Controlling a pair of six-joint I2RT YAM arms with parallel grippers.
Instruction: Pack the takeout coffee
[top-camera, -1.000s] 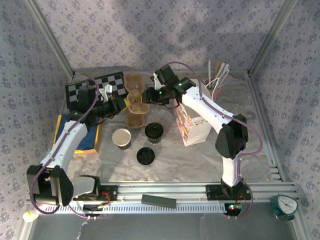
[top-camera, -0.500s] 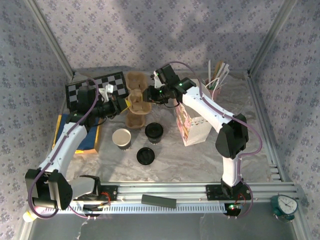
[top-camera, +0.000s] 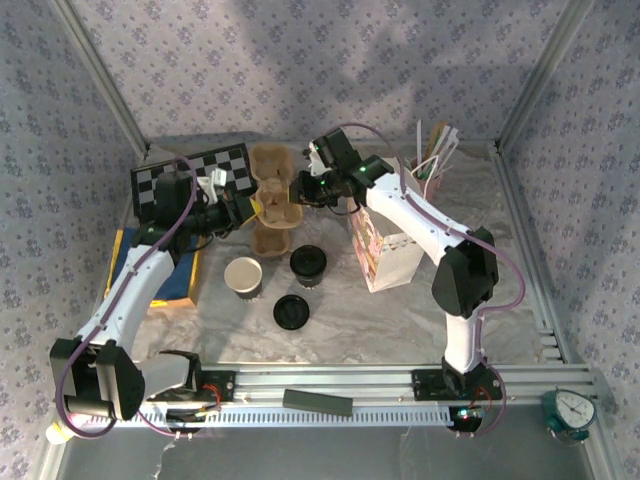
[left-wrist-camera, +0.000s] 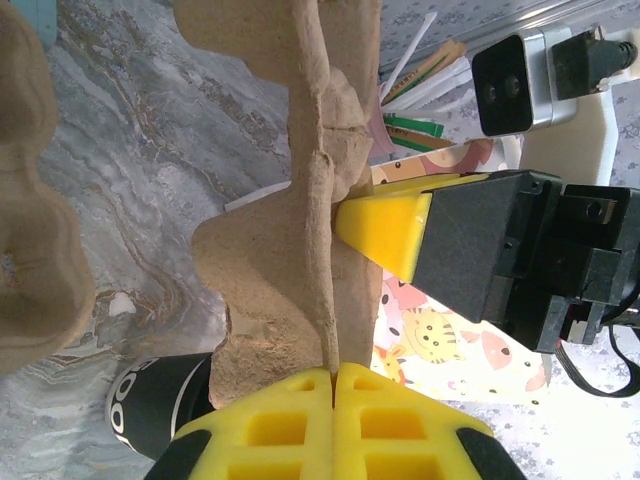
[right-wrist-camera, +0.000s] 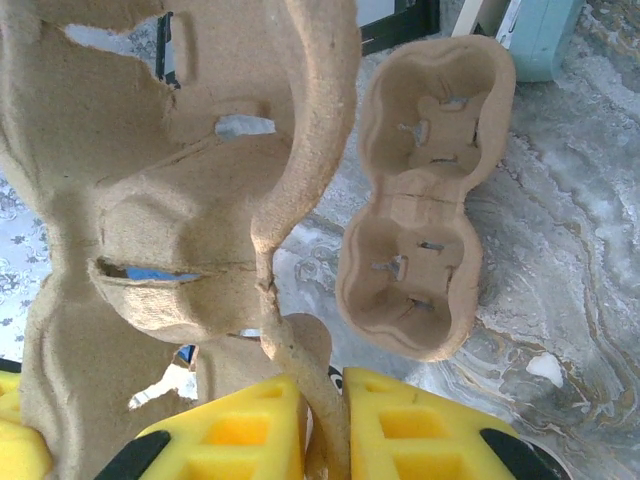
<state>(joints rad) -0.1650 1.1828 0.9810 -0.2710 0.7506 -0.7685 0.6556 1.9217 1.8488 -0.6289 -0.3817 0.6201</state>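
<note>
The carrier's opposite rims (left-wrist-camera: 322, 250) are held by both grippers, so next my left gripper lets go and grabs the paper bag's handle (top-camera: 362, 216) while my right gripper brings the carrier over.
The takeout coffee (top-camera: 308, 265), a dark cup with a black lid, stands on the table in front of a brown pulp cup carrier (top-camera: 274, 218). That carrier (left-wrist-camera: 280, 300) is held off the table between both grippers. My left gripper (top-camera: 247, 208) is shut on its left rim (left-wrist-camera: 335, 370). From the other side my right gripper (top-camera: 297, 190) has its yellow pads pressed on the opposite rim (right-wrist-camera: 325, 385) of the carrier (right-wrist-camera: 170, 230). A dark cup side (left-wrist-camera: 150, 405) peeks from below the carrier in the left wrist view.
A second pulp carrier (top-camera: 265, 163) lies below the held one. A lidless cup (top-camera: 244, 277) and a loose black lid (top-camera: 290, 312) sit near the coffee. A cartoon-print paper bag (top-camera: 385, 250) stands to the right. A checkerboard (top-camera: 190, 178) and a blue book (top-camera: 160, 275) lie left.
The right gripper's jaws have closed in on the carrier's rim. Both arms and the carrier have hardly shifted.
</note>
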